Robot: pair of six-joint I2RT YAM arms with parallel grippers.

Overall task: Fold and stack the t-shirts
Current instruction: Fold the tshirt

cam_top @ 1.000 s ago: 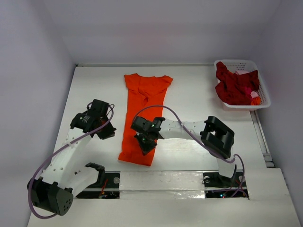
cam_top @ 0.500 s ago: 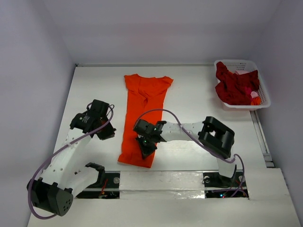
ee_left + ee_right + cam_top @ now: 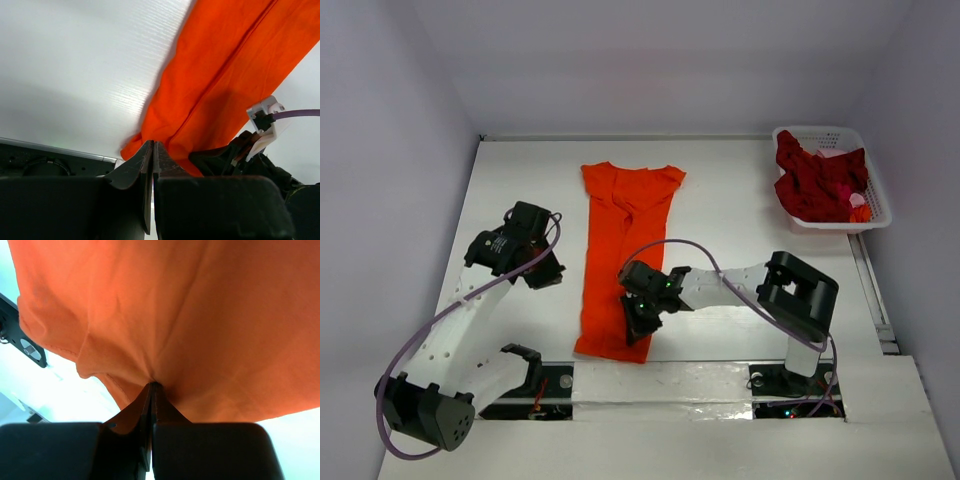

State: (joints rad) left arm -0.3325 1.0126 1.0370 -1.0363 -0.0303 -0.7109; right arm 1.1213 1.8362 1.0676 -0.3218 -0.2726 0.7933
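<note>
I should go on pulling the cloth until the t-shirt's hem gets to the front edge's middle (image 3: 658,360), because my right gripper is pinching the orange t-shirt near its off-center hem (image 3: 610,354).
A bright orange t-shirt (image 3: 620,250) lies as a long narrow strip down the middle of the table, collar end far, hem near the front edge. My right gripper (image 3: 638,328) sits on its lower right part, shut on a pinch of the orange cloth (image 3: 200,330) that puckers at the jaw tips (image 3: 152,385). My left gripper (image 3: 545,275) hovers over bare table left of the shirt, shut with nothing in it; its wrist view shows the shirt's hem corner (image 3: 145,140) just beyond the tips (image 3: 152,144). Dark red t-shirts (image 3: 817,185) are heaped in the basket.
A white lattice basket (image 3: 880,205) stands at the back right corner. A metal rail (image 3: 670,378) runs along the table's near edge between the arm bases. The right arm's purple cable (image 3: 690,250) loops over the table beside the shirt.
My right gripper has moved toward the near edge and slightly right, staying shut on the orange shirt and tugging its lower end along. The left gripper rose a little.
</note>
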